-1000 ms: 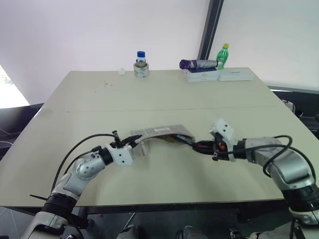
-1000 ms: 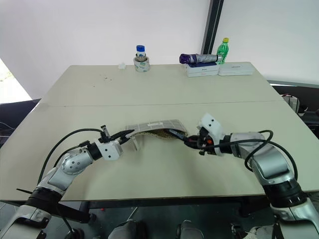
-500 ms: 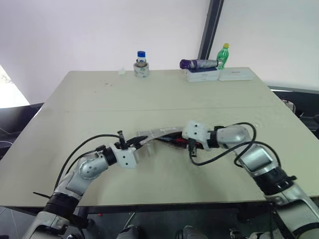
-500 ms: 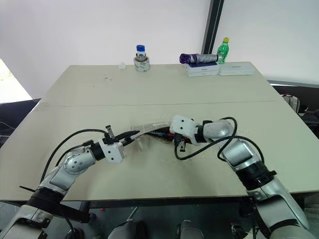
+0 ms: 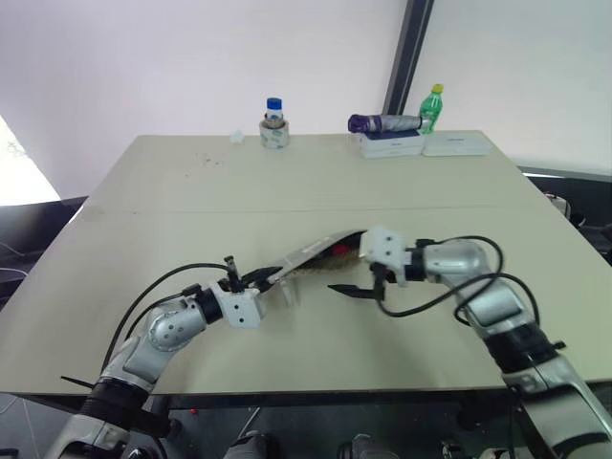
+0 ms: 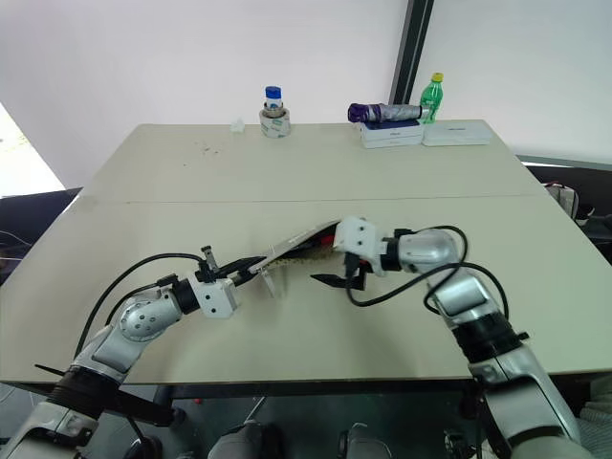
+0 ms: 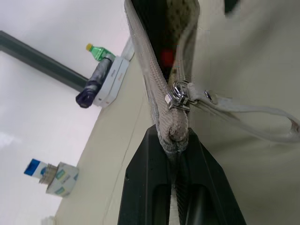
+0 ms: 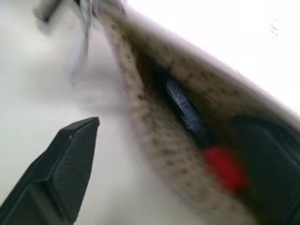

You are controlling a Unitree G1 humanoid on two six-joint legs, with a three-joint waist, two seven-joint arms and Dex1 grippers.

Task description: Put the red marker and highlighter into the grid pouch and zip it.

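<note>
My gripper will pull the pale pull tab (image 5: 288,293), and the opening will close all the way to its far corner, because the pouch opening's edges (image 5: 320,261) meet at the tab.
The grid pouch (image 5: 316,252) hangs tilted above the table with its mouth open. My left gripper (image 7: 177,140) is shut on the pouch's end corner, just behind the zipper slider (image 7: 180,96) and its pale pull tab (image 7: 243,110). The red marker (image 8: 224,168) lies inside the pouch, its black section (image 8: 185,110) pointing deeper in. My right gripper (image 5: 349,271) is open at the pouch's mouth. One of its fingers (image 8: 70,168) is outside the fabric and the other is beside the marker's red end. The highlighter is hidden.
Along the table's far edge stand a blue-capped jar (image 5: 273,122), a purple folded umbrella (image 5: 382,122) on white boxes (image 5: 390,144), and a green bottle (image 5: 432,107). The tabletop (image 5: 191,201) around the pouch is bare.
My right gripper moved left into the pouch's mouth with the red marker, rolled, rose a little and opened. The marker now lies loose inside. The left gripper kept its hold.
</note>
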